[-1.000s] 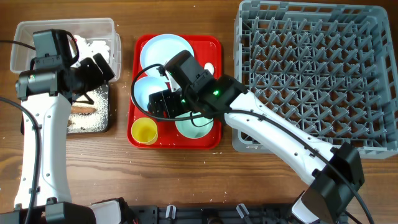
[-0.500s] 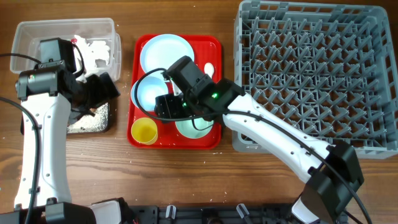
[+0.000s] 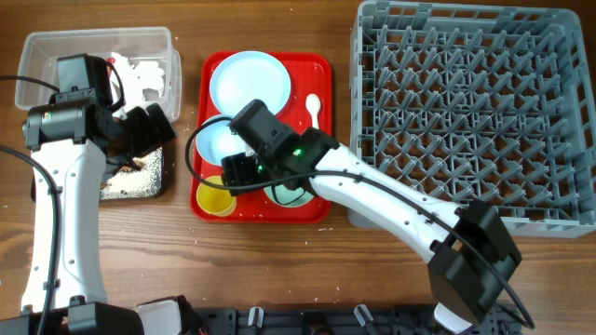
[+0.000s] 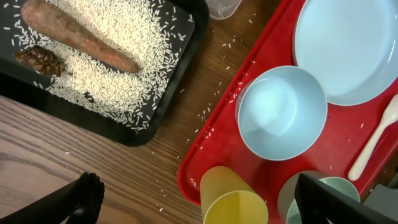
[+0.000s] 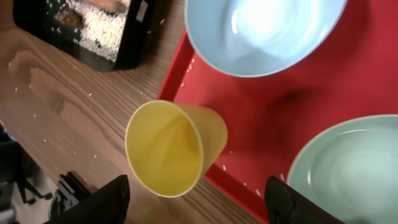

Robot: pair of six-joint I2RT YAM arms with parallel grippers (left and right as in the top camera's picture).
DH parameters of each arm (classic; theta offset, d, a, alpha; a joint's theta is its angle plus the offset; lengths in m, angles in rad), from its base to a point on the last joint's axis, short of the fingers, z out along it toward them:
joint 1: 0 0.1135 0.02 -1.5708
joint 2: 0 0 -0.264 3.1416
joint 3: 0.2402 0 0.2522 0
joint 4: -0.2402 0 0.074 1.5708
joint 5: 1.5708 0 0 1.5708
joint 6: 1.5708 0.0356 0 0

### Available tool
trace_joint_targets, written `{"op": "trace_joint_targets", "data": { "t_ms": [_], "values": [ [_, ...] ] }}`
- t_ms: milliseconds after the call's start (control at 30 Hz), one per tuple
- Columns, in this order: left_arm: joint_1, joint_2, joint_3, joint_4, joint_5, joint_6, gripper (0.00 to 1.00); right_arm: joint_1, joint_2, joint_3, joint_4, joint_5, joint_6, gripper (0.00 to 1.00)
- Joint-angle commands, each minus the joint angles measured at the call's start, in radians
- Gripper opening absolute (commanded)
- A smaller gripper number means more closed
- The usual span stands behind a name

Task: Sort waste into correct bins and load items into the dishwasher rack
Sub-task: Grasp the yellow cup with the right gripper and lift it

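Note:
My left gripper should hold the cup's rim (image 3: 198, 197) in the air while my right gripper takes the cup's base, because the yellow cup (image 3: 215, 200) stands with its opening up under my right gripper.
My right gripper (image 3: 235, 173) (image 5: 196, 205) is open and hovers just above the small yellow cup (image 3: 215, 197) (image 5: 174, 146), which stands at the front left corner of the red tray (image 3: 263, 213). A pale blue bowl (image 3: 214, 140) (image 5: 261, 31), a mint-green bowl (image 3: 291, 194) (image 5: 348, 174), a pale blue plate (image 3: 247, 79) and a white spoon (image 3: 314, 107) also lie on that tray. My left gripper (image 3: 147, 130) (image 4: 199, 205) is open and empty between the black tray (image 3: 135, 181) and the red tray. The grey dishwasher rack (image 3: 475, 112) holds nothing.
The clear tub (image 3: 37, 42) at the back left holds white napkins (image 3: 144, 74). The black tray (image 4: 180, 68) holds loose rice (image 4: 112, 68), a brown root piece (image 4: 81, 40) and a dark lump (image 4: 37, 59). Rice grains lie scattered on the wood and the red tray.
My right gripper has moved left and forward, from over the bowls to over the yellow cup. My left gripper has moved forward from the clear tub to beside the black tray.

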Motion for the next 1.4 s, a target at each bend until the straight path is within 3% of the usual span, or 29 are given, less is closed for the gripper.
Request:
{"op": "trace_joint_targets", "data": {
  "t_ms": [0,133,333,500,800,900,1100,1133,1233,1367],
  "values": [
    [0.004,-0.007,0.012,-0.003,-0.011,-0.009,0.95,0.005,0.029,-0.007,0.005,0.027,0.035,0.69],
    [-0.002,-0.007,-0.046,-0.070,0.074,0.001,0.88,-0.042,0.028,-0.007,0.006,0.006,0.043,0.70],
    [-0.056,-0.007,-0.262,0.001,0.212,0.047,0.79,-0.077,0.028,-0.007,0.002,-0.026,0.024,0.74],
    [-0.102,-0.007,-0.331,0.037,0.219,0.043,0.58,-0.087,0.028,-0.007,0.001,-0.026,0.014,0.76],
    [-0.116,-0.007,-0.460,0.184,0.150,0.035,0.52,-0.096,0.028,-0.007,-0.004,-0.027,0.007,0.77],
    [-0.116,-0.007,-0.468,0.227,0.109,0.013,0.31,-0.096,0.028,-0.007,-0.005,-0.027,0.007,0.77],
    [-0.116,-0.007,-0.498,0.301,0.111,0.013,0.04,-0.096,0.028,-0.007,-0.011,-0.027,0.006,0.77],
    [-0.116,-0.007,-0.498,0.305,0.121,0.012,0.04,-0.096,0.028,-0.007,-0.013,-0.027,0.007,0.77],
    [-0.116,-0.008,-0.497,0.325,0.205,0.010,0.04,-0.106,0.023,-0.007,-0.010,-0.089,-0.025,0.77],
    [-0.115,-0.008,-0.462,0.334,0.466,0.010,0.04,-0.170,-0.033,-0.007,-0.013,-0.281,-0.111,0.78]
  ]
}}
